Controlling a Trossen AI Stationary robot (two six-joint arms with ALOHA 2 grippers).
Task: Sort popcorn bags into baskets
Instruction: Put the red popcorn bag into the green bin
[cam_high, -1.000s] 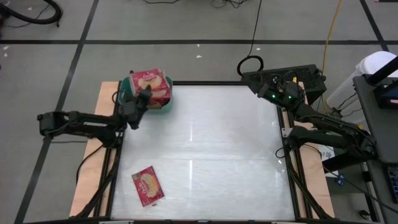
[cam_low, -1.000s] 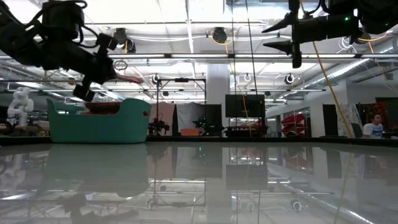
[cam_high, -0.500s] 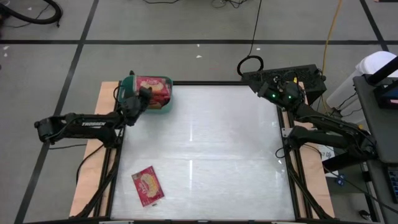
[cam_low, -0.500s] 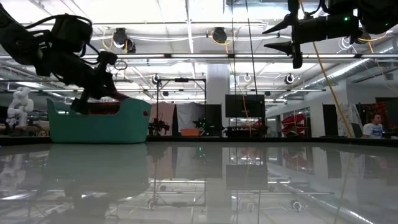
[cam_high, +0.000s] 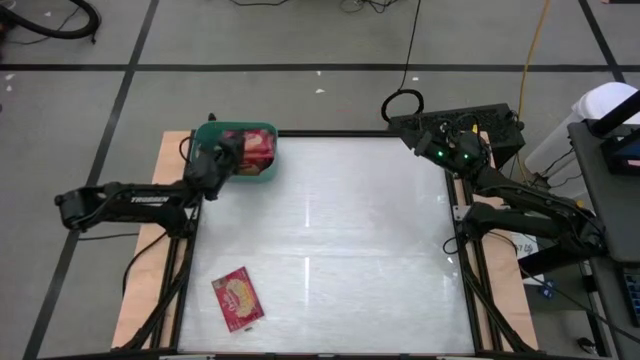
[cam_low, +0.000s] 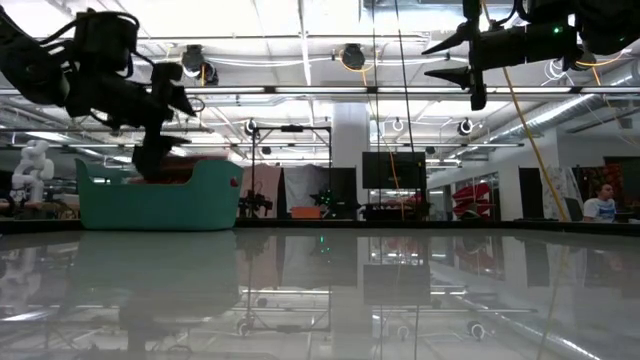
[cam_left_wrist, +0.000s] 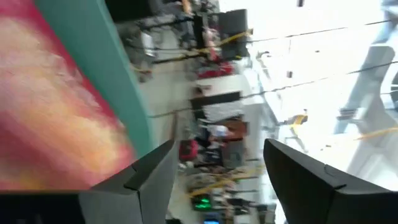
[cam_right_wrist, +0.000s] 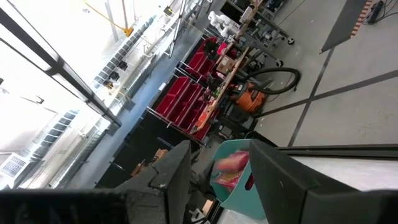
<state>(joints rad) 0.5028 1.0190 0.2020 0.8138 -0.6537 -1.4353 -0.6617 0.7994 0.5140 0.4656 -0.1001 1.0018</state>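
Observation:
The loose popcorn bag (cam_high: 238, 299) is lying flat with straight edges (cam_high: 254, 291). It will stay mostly spread out when my left gripper carries it by a corner.
A teal basket (cam_high: 205, 130) stands in the table's far left corner and holds red popcorn bags (cam_high: 256, 148). The topmost bag lies flat on the others; in the left wrist view it (cam_left_wrist: 50, 124) shows beside the teal wall (cam_left_wrist: 106, 68). My left gripper (cam_high: 231, 154) hovers open over the basket's near left part, nothing between its fingers (cam_left_wrist: 217, 146). Another popcorn bag (cam_high: 237, 298) lies flat on the table near the near left corner. My right gripper (cam_high: 412, 128) waits raised over the far right corner, open and empty (cam_right_wrist: 217, 149).
The table's glossy white top (cam_high: 330, 240) lies between the basket and the loose bag. A black frame rail (cam_high: 462, 230) runs along the right edge beside the right arm's base. The low view shows the basket (cam_low: 160, 205) at the left, with the room behind.
My left gripper held a popcorn bag above the basket, moved a little toward the far edge, rolled its wrist and opened. The bag has dropped from the fingers and now lies in the basket on top of the others.

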